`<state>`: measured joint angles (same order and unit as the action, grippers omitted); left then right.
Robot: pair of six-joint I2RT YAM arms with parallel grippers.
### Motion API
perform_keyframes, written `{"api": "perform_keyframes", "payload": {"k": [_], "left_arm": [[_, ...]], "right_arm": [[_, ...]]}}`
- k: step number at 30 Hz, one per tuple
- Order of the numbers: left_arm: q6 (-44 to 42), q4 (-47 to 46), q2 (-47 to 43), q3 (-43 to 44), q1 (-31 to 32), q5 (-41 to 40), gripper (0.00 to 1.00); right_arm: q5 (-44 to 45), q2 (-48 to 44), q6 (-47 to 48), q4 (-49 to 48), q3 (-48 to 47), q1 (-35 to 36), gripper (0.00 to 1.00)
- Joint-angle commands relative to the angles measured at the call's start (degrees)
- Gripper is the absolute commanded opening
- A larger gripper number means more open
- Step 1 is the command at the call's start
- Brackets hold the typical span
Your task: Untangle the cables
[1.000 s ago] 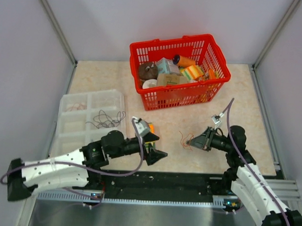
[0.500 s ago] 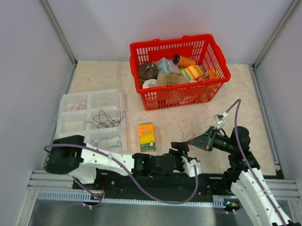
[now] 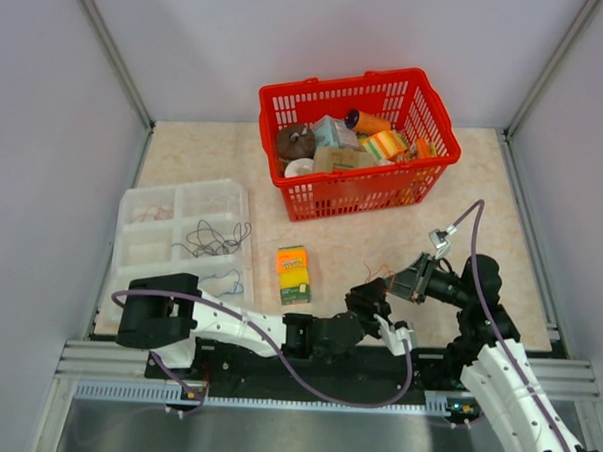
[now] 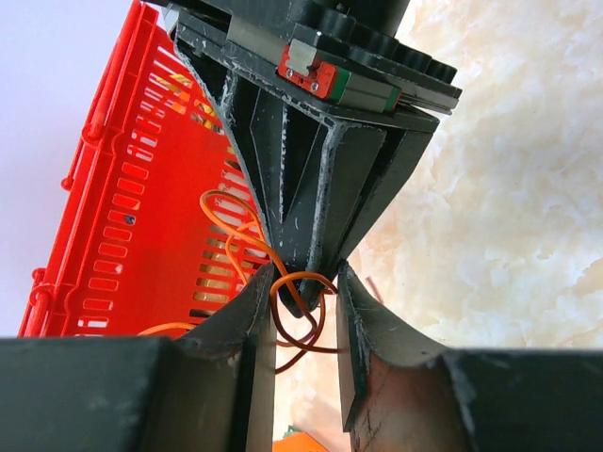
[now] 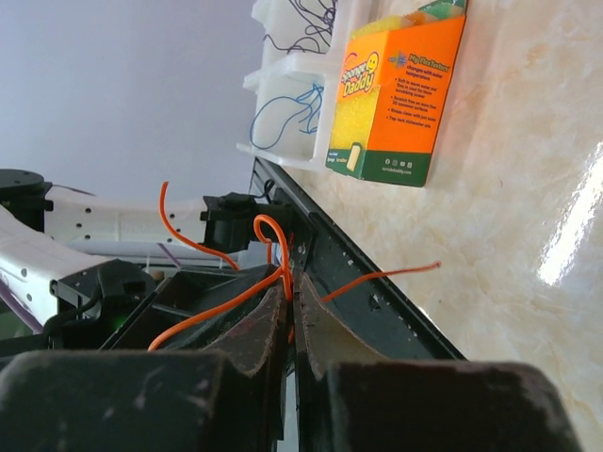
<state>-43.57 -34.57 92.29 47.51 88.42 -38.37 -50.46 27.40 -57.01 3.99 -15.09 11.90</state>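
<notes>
The orange cable (image 4: 306, 276) in my right gripper is far from the tray, so my left gripper should grasp its loops and carry it to an empty compartment (image 3: 143, 249).
An orange cable (image 5: 217, 306) is pinched in my right gripper (image 5: 290, 282), which is shut on it; loose ends stick out to both sides. In the left wrist view the same cable's loops (image 4: 320, 325) hang between the fingers of my left gripper (image 4: 301, 273). Its jaws stand a little apart on either side of the right gripper's tip. From above, the left gripper (image 3: 372, 295) meets the right gripper (image 3: 391, 286) near the table's front edge. A dark cable (image 3: 213, 240) and a blue cable (image 3: 224, 281) lie in separate compartments of the clear tray (image 3: 131, 229).
A red basket (image 3: 355, 193) full of household items stands at the back. An orange and green sponge box (image 3: 292, 274) lies between the tray and the grippers. The left arm stretches along the black rail at the near edge.
The left arm has swung from beside the tray to the right along the near edge. Its jaws have narrowed around the orange cable at the right gripper's tip. The sponge box now lies uncovered.
</notes>
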Motion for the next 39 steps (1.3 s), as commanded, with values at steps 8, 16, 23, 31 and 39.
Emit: {"api": "perform_keyframes", "payload": {"k": [8, 16, 23, 31, 39], "left_arm": [[5.77, -0.77, -5.71, -1.45, 0.7, 0.57, 0.29], [9.64, 2.73, -9.49, -2.68, 0.61, 8.82, 0.47], [12.11, 4.33, -12.75, -4.44, -0.27, 10.78, 0.44], [11.05, 3.37, -10.2, -1.98, -0.18, 10.59, 0.36], [11.84, 5.56, -11.43, -1.45, -0.18, 10.95, 0.02]], "right_arm": [[-1.05, 1.52, 1.03, -0.12, -3.27, 0.58, 0.0], [-0.87, -1.03, -0.12, 1.19, -3.89, 0.58, 0.0], [-0.87, -2.17, -0.9, 1.81, -4.51, 0.58, 0.0], [-1.05, -3.66, -1.61, 2.51, -4.68, 0.58, 0.0], [-0.17, -3.93, -0.47, 2.96, -3.63, 0.58, 0.12]]}}
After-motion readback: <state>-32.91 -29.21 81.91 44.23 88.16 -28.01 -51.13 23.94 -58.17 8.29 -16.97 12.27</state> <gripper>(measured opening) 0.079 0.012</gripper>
